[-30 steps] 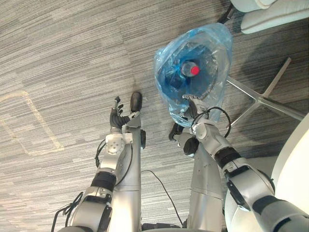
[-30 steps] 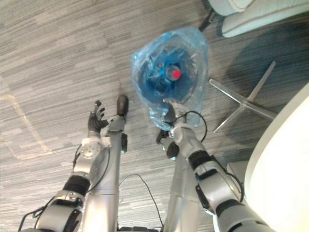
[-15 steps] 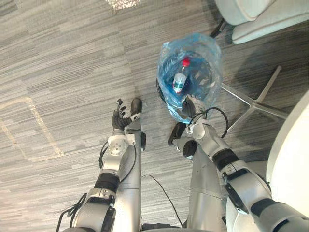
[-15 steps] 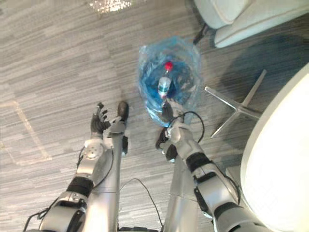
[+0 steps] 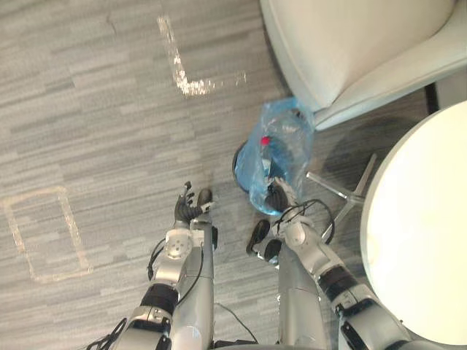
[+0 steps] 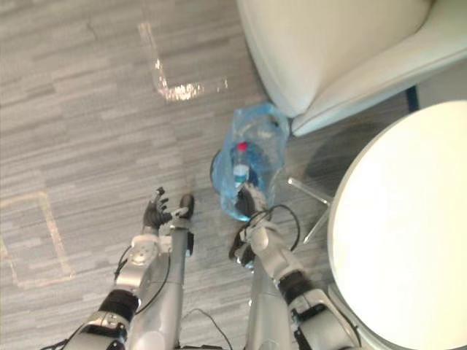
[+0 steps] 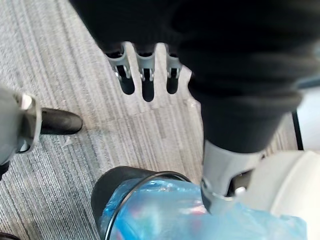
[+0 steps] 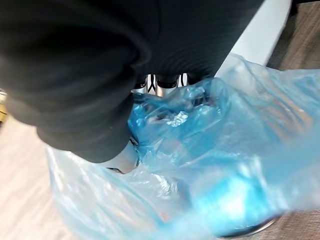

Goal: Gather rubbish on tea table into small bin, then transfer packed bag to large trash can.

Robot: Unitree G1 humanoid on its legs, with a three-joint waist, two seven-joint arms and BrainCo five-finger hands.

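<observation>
I expect the blue plastic bag (image 5: 282,152) to slip out and leave the bin standing empty when I lift, because the bag lies loose past the bin's rim (image 5: 236,167).
A blue plastic bag (image 5: 279,154) is held by my right hand (image 5: 280,198), whose fingers (image 8: 160,82) are curled into the plastic. Inside the bag stands a clear bottle with a red cap (image 6: 240,162). The bag rests inside a small black bin (image 5: 240,165) on the carpet; the bin's rim (image 7: 131,181) and the bag (image 7: 190,217) also appear in the left wrist view. My left hand (image 5: 190,210) hovers over the floor to the left of the bin, open and holding nothing, with its fingers (image 7: 144,75) straight.
A pale armchair (image 5: 350,51) stands just behind the bag. The white round tea table (image 5: 419,233) is at the right, with a metal leg (image 5: 341,191) of its base near my right hand. White tape marks (image 5: 191,76) lie on the grey carpet at the left.
The whole picture has shifted, so the armchair and the table top now show. The bag, still in my right hand, looks smaller, though the hand has risen.
</observation>
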